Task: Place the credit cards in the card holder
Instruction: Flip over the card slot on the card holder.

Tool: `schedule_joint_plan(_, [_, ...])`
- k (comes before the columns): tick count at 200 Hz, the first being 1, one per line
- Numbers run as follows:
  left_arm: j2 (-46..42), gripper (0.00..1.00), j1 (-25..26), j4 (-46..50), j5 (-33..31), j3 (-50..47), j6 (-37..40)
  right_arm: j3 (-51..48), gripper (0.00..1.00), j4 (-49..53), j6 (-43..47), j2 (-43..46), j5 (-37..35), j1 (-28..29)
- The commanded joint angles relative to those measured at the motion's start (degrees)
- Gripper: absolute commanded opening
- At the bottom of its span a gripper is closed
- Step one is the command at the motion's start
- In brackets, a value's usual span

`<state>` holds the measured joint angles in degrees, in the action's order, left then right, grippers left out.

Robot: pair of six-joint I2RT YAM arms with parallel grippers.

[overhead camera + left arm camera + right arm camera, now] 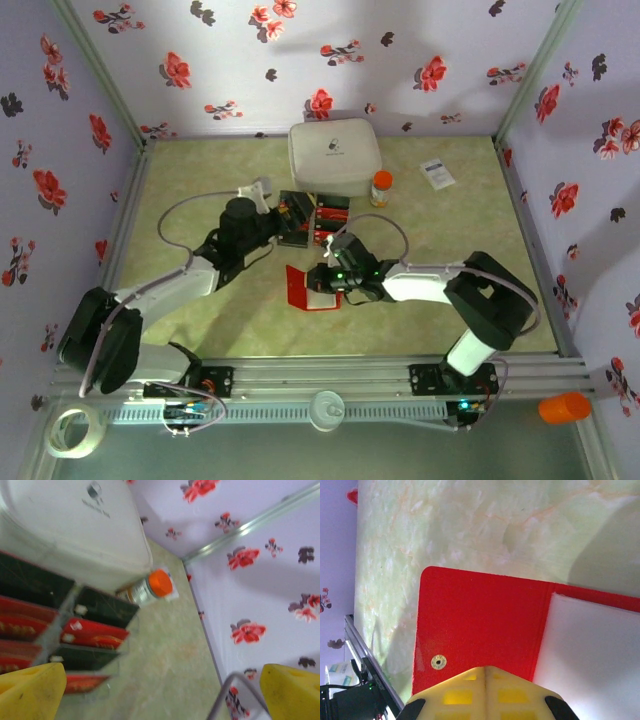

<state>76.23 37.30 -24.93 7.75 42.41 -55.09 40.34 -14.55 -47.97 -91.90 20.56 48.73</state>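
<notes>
The pale pocket side [592, 655] lies flat, so the robot's right gripper should move back from the red flap to let both grippers lift a sleeve [557, 630] for the card.
The card holder [298, 287] lies opened on the green mat at the middle. In the right wrist view its red flap [480, 615] carries a brass snap [438, 662], and the pale pocket side [595, 650] is on the right. My right gripper [326, 277] is shut with nothing seen between its fingers, its tip [485, 672] right over the flap. Several red credit cards [92, 634] sit in clear plastic trays [315, 218] behind the holder. My left gripper [283, 220] hangs at the trays' left end, wide open [160, 695] with only mat between its yellow fingers [30, 690].
A big white lidded box [335, 155] stands behind the trays, with an orange-capped bottle [381, 187] to its right, standing upright. A small white printed box [437, 173] lies far right. Flowered walls close in three sides.
</notes>
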Motion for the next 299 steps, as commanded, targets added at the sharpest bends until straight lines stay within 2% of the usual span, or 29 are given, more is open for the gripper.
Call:
schedule_joint_plan(1, [-2.4, 1.00, 4.6, 5.2, -5.3, 0.5, -1.6, -3.0, 0.00, 3.0, 1.9, 4.4, -1.9, -3.2])
schedule_joint_plan(37, [-4.8, 1.00, 11.3, 2.1, -10.7, -3.5, -4.4, -5.8, 0.00, 6.2, 4.0, 8.0, -1.0, -7.8])
schedule_joint_plan(76, [-3.8, 1.00, 15.3, 0.2, -10.6, -8.0, -6.4, -5.9, 0.00, 9.0, 5.7, 10.5, -0.6, -10.4])
schedule_joint_plan(117, [-6.0, 1.00, 16.5, 2.2, -11.5, -14.1, -7.0, -4.3, 0.00, 10.5, 6.3, 10.5, 0.0, -10.8])
schedule_joint_plan(156, [-7.8, 0.99, 16.6, 8.8, -12.3, -17.0, -3.7, -1.8, 0.00, 11.4, 6.6, 9.0, 1.5, -10.7])
schedule_joint_plan(256, [-4.6, 0.72, 16.6, 10.9, -13.0, -18.7, 2.6, 3.8, 0.00, 12.3, 7.4, 1.0, 0.4, -7.2])
schedule_joint_plan(299, [-1.3, 0.50, 16.6, 10.5, -12.7, -18.2, 4.2, 4.5, 0.00, 13.3, 9.0, -2.5, -1.0, -7.1])
